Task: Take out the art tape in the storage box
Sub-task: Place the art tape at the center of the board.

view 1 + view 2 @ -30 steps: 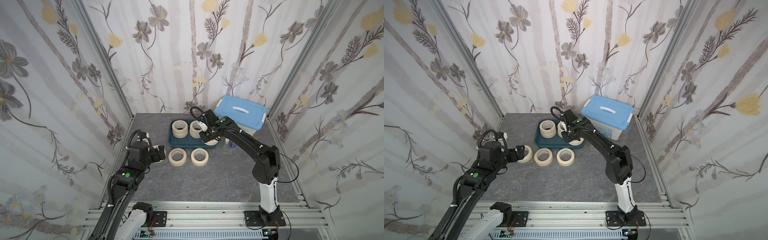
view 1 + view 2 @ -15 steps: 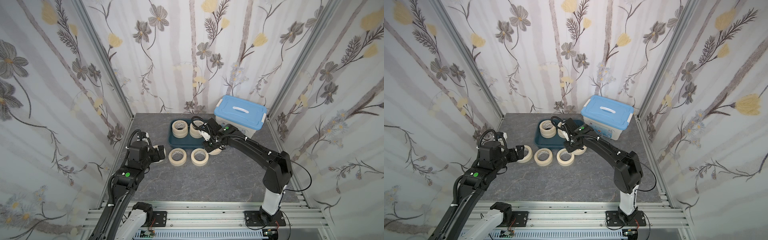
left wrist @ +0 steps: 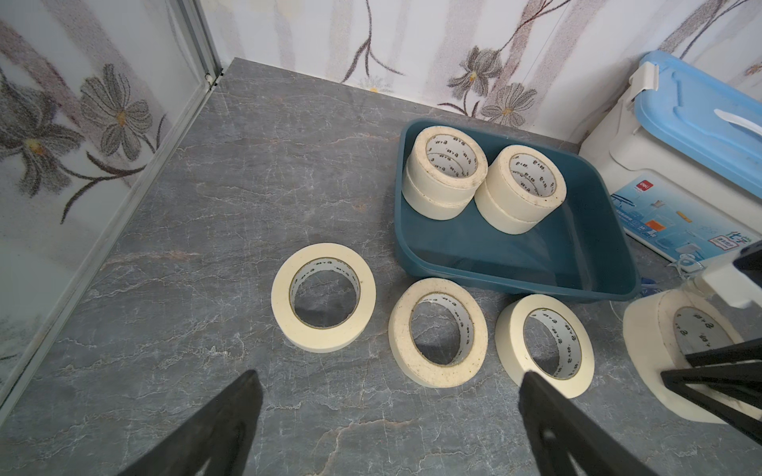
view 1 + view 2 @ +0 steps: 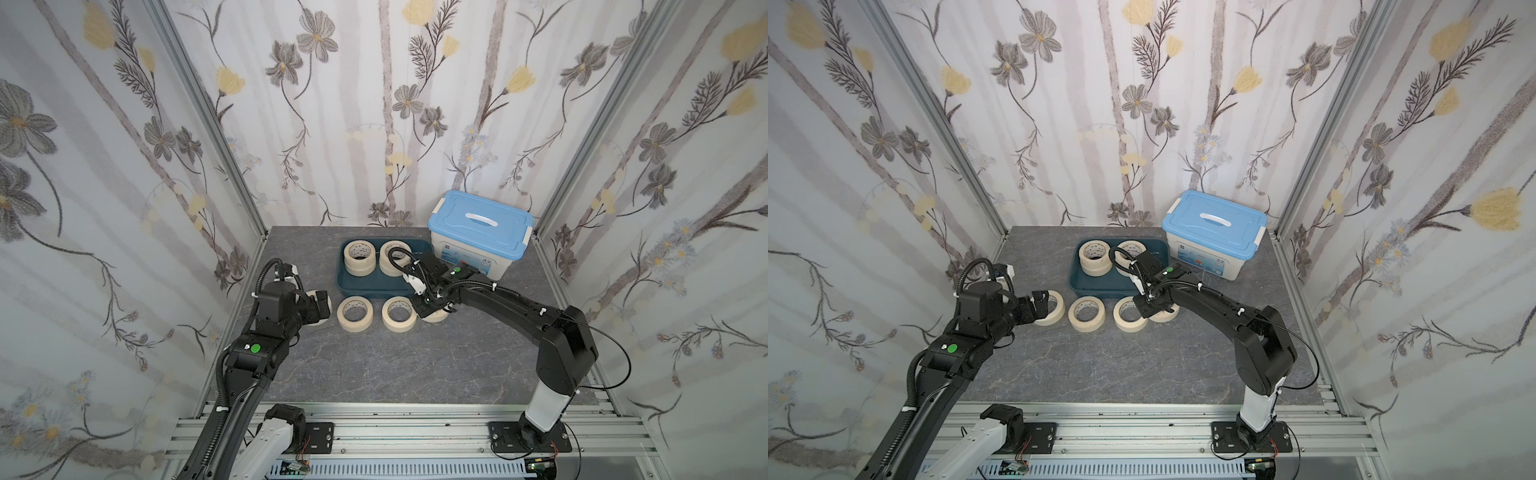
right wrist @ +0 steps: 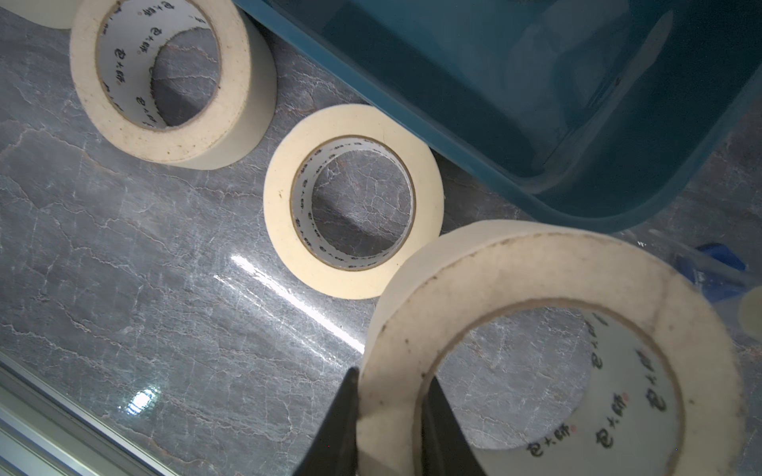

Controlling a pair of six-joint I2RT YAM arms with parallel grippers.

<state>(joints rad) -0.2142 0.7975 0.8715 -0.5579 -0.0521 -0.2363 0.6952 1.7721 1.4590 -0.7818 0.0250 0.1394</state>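
Observation:
The roll [image 4: 435, 317] lies flat in my right gripper above open table beyond the row of rolls, so I should keep lowering until that roll rests there, then release it.
The dark teal storage box [image 4: 376, 289] [image 4: 1077, 282] [image 3: 515, 284] [image 5: 536, 103] holds two short stacks of cream art tape [image 4: 360, 258] [image 4: 392, 259] [image 3: 447, 173] [image 3: 521, 185]. Three rolls lie flat on the table in front of it [image 4: 1050, 309] [image 4: 1087, 314] [image 4: 1128, 315] [image 3: 323, 296]. My right gripper [image 4: 428, 309] [image 5: 391, 377] is shut on the wall of another roll [image 4: 439, 319] [image 5: 556, 313] [image 3: 659, 342], held in the air above the right end of that row. My left gripper [image 4: 322, 303] [image 3: 389, 375] stands open near the leftmost roll, holding nothing.
A white tub with a light-blue lid [image 4: 482, 226] [image 4: 1214, 224] [image 3: 701, 123] stands right of the storage box against the back wall. A small clear and blue object [image 5: 709, 268] lies between them. Flowered walls close three sides of the grey table.
My right gripper carried its roll from over the storage box forward and down towards the right end of the row, still well above the table. The left arm stayed put.

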